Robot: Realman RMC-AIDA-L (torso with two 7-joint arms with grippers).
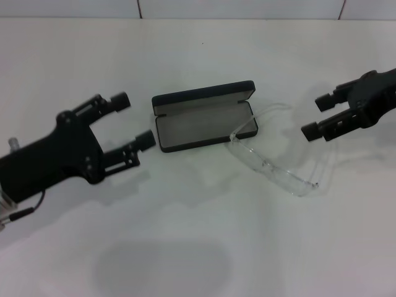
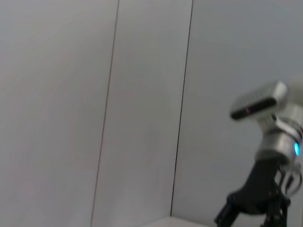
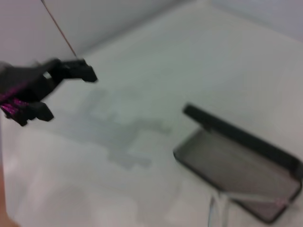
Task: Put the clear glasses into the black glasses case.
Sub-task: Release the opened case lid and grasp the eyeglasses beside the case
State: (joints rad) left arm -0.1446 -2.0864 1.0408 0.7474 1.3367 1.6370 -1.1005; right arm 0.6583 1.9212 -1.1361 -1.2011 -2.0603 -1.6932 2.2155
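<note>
The clear glasses' bridge [image 1: 267,166] lies free of the black glasses case, so the robot's open right gripper goes on down toward the lenses before it closes on the bridge.
The black glasses case [image 1: 204,117] lies open in the middle of the white table, lid raised at the back and grey lining showing; the right wrist view shows the case [image 3: 236,163] too. The clear glasses [image 1: 275,164] lie on the table just right of the case, one end touching its right corner. My left gripper [image 1: 137,120] is open, hovering left of the case. My right gripper [image 1: 318,116] is open, hovering right of the glasses. Neither holds anything. In the right wrist view the left gripper [image 3: 61,90] appears far off.
The white table [image 1: 198,247] extends around the case and the glasses. A tiled wall edge [image 1: 185,17] runs along the back. The left wrist view shows wall panels and the right arm [image 2: 270,156].
</note>
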